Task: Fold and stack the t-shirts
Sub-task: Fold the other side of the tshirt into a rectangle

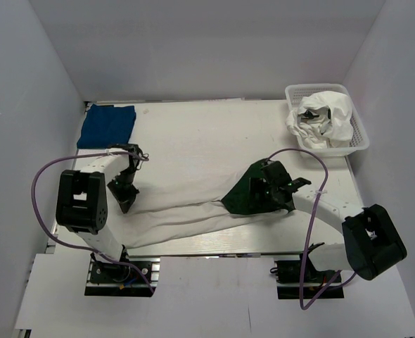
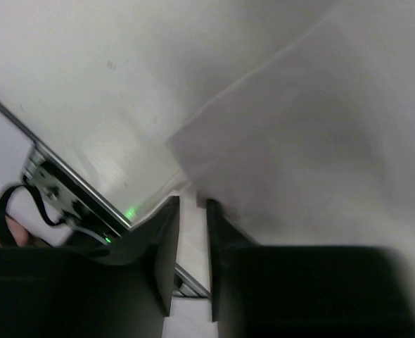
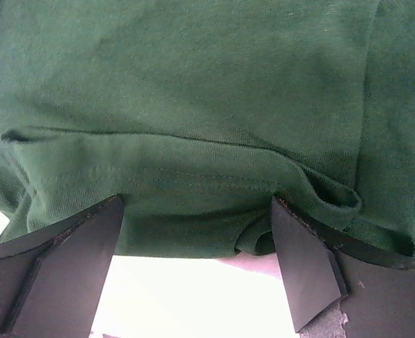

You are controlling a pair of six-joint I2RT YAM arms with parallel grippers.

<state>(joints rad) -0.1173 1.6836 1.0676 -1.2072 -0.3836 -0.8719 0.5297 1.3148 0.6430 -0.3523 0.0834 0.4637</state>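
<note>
The white t-shirt (image 1: 179, 213) is lying crosswise between the robot's grippers, so the right gripper should swing the green end over to the table's far edge (image 1: 205, 113) before folding.
The white t-shirt (image 1: 183, 205) with dark green sleeves lies stretched flat across the table, one green sleeve (image 1: 241, 197) toward the right. The royal-blue t-shirt (image 1: 107, 125) sits folded at the far left corner. My left gripper (image 1: 124, 203) points down at the white shirt's left end. In the left wrist view its jaws (image 2: 192, 204) stand a narrow slit apart with nothing between them, and the cloth's corner (image 2: 193, 176) lies just beyond the tips. My right gripper (image 1: 258, 190) hangs open over the green sleeve (image 3: 193, 105); its fingers (image 3: 88, 246) straddle the folded hem.
A white plastic basket (image 1: 359, 127) at the far right corner holds a crumpled white garment (image 1: 334, 116) with dark marks. The table's near metal edge (image 2: 60, 176) runs just behind the left gripper. White walls close in the table on three sides.
</note>
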